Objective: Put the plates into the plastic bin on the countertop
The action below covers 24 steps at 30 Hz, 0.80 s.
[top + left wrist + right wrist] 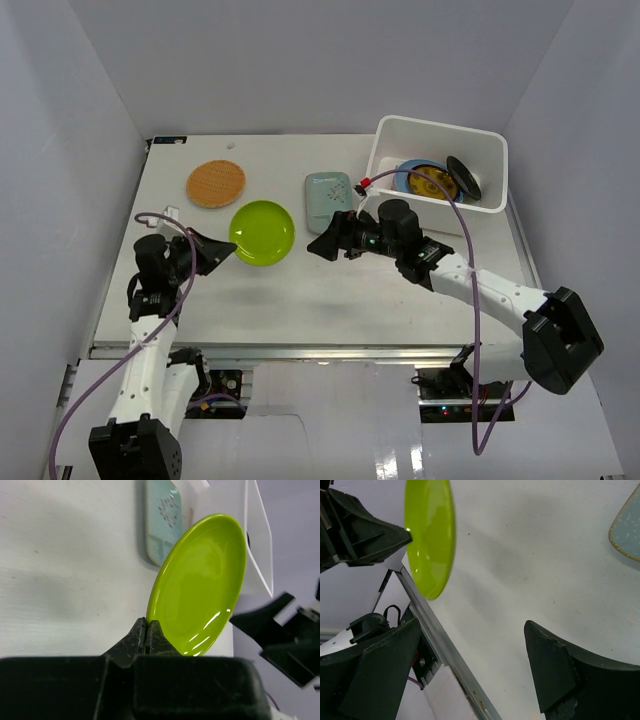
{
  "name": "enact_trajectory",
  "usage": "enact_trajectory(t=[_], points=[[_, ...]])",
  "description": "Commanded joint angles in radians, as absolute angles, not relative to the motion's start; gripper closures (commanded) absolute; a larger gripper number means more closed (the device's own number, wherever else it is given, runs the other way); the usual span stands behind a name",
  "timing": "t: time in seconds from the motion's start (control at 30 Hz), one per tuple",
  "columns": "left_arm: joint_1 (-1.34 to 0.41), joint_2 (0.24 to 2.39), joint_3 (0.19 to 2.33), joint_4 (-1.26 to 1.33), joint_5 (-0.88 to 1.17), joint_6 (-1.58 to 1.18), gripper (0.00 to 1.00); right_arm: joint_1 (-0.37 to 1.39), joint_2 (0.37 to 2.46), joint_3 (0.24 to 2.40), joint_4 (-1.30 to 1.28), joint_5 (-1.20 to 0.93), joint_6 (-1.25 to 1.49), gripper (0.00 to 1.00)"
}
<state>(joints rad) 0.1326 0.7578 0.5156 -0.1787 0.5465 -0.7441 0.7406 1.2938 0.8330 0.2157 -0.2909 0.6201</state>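
My left gripper is holding the lime green plate a long way from the plastic bin (pixel 437 172), so my right gripper should grab the plate's free rim (pixel 291 236) and carry the plate to the bin.
My left gripper (pixel 225 250) is shut on the near rim of the lime green plate (pixel 262 232) and holds it tilted above the countertop (pixel 300 300). In the left wrist view the closed fingertips (pixel 148 630) pinch the plate's edge (pixel 200 580). My right gripper (pixel 322 245) is open and empty just right of that plate, which shows edge-on in the right wrist view (pixel 430 535). The orange-brown plate (pixel 216 184) and the pale teal rectangular plate (pixel 328 193) lie flat further back. The white plastic bin (pixel 440 125) at back right holds the blue (pixel 408 178), tan (pixel 432 182) and black (pixel 463 177) plates.
The metal rail (pixel 445 650) runs along the countertop's front edge. White walls enclose the left, back and right sides. A purple cable (pixel 470 270) runs over my right arm towards the bin. The teal plate also shows in the left wrist view (pixel 162 520).
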Motion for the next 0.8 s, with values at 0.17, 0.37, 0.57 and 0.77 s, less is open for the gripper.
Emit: enact_trajectory(t=[0.17,0.37,0.57,0.77], points=[[0.081,0.774,0.532,-0.118,0.910,-0.687,1.00,0.756,1.411,0.907,0.314,-0.357,0.681,0.10],[0.015,0.825,0.564,-0.127,0.867,-0.650,1.00,0.758,1.439,0.927,0.339,-0.383,0.689,0.03],[0.015,0.844,0.594,-0.173,0.692,-0.634,1.00,0.755,1.234,0.816,0.252,-0.090,0.634,0.01],[0.015,0.884,0.575,-0.115,0.744,-0.647,1.00,0.744,1.078,0.830,0.178,-0.024,0.552,0.08]])
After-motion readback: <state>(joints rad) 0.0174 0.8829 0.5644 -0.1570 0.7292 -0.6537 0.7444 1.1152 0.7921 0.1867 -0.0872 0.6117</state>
